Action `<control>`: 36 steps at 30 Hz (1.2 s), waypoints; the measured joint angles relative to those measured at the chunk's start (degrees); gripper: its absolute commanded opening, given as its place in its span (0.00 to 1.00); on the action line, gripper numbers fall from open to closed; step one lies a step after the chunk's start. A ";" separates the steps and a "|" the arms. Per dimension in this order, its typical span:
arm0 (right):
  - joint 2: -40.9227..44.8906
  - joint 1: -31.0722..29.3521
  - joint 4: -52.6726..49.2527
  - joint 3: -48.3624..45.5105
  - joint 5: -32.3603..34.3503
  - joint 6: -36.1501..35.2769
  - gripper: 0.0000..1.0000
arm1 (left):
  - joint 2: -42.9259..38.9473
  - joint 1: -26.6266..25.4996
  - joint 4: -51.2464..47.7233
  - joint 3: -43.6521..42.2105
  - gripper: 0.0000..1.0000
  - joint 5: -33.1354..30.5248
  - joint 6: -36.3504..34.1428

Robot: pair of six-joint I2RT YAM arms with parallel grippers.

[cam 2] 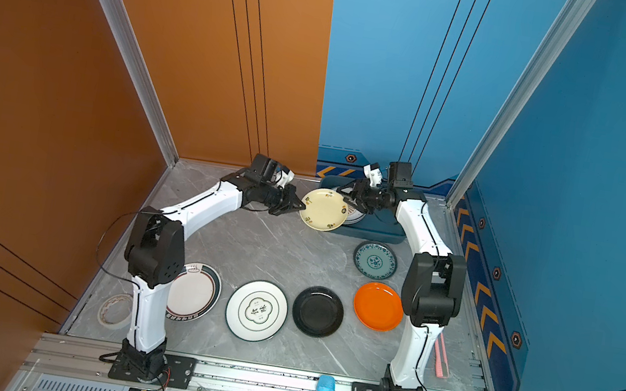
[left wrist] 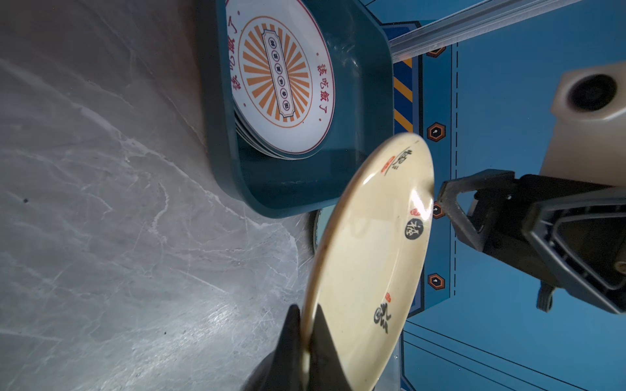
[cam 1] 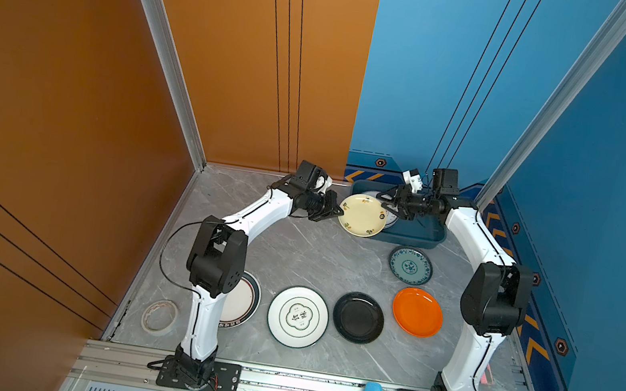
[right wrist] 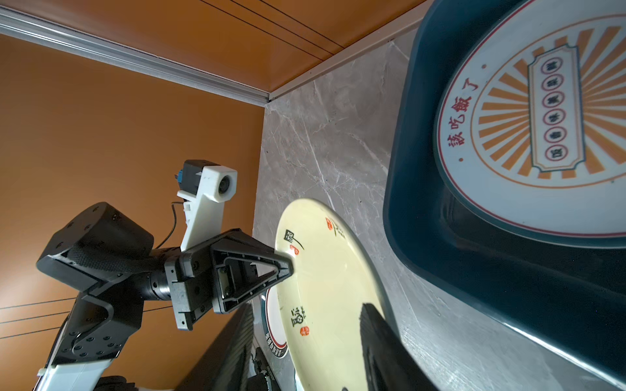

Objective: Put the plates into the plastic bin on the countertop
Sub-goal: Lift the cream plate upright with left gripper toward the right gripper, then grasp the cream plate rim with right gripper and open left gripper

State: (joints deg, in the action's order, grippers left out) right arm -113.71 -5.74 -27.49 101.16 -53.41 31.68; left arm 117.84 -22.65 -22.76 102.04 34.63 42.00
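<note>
The stack [cam 2: 356,216] fills the bin's end near my left gripper, so next my right gripper takes the cream plate and sets it in the bin's empty end [cam 2: 385,227].
My left gripper [cam 1: 338,212] [left wrist: 306,325] is shut on the rim of a cream plate [cam 1: 363,215] [left wrist: 372,254] [right wrist: 332,287]. The plate hangs tilted above the countertop [cam 1: 315,255], at the left end of the dark teal plastic bin [cam 1: 422,238] [left wrist: 359,101]. My right gripper [cam 1: 385,207] [right wrist: 308,306] is open, with its fingers standing apart on either side of the plate's opposite rim. Inside the bin lies a stack topped by a white plate with an orange sunburst [left wrist: 281,74] [right wrist: 542,135].
On the countertop lie a teal-patterned plate [cam 1: 410,266], an orange plate [cam 1: 417,312], a black plate [cam 1: 358,317], a white plate with a dark emblem [cam 1: 297,317] and a dark-rimmed white plate [cam 1: 241,301] partly behind the left arm. A tape roll [cam 1: 159,316] sits near the left front corner.
</note>
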 measured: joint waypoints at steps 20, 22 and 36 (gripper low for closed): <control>-0.85 2.64 -1.07 2.84 4.24 -0.39 0.52 | 0.90 1.95 -1.14 2.12 0.00 2.78 -0.20; -1.40 2.38 -1.29 2.95 4.09 -0.39 0.51 | 2.01 2.03 -1.11 3.58 0.00 3.10 -0.20; -3.82 -0.92 -4.17 3.48 1.70 -2.29 0.30 | 6.34 2.12 -1.09 9.31 0.00 4.70 0.24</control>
State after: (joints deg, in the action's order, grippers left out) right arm -117.54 -6.66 -31.66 104.64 -51.70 29.39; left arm 124.18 -20.53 -23.86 111.35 39.33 42.24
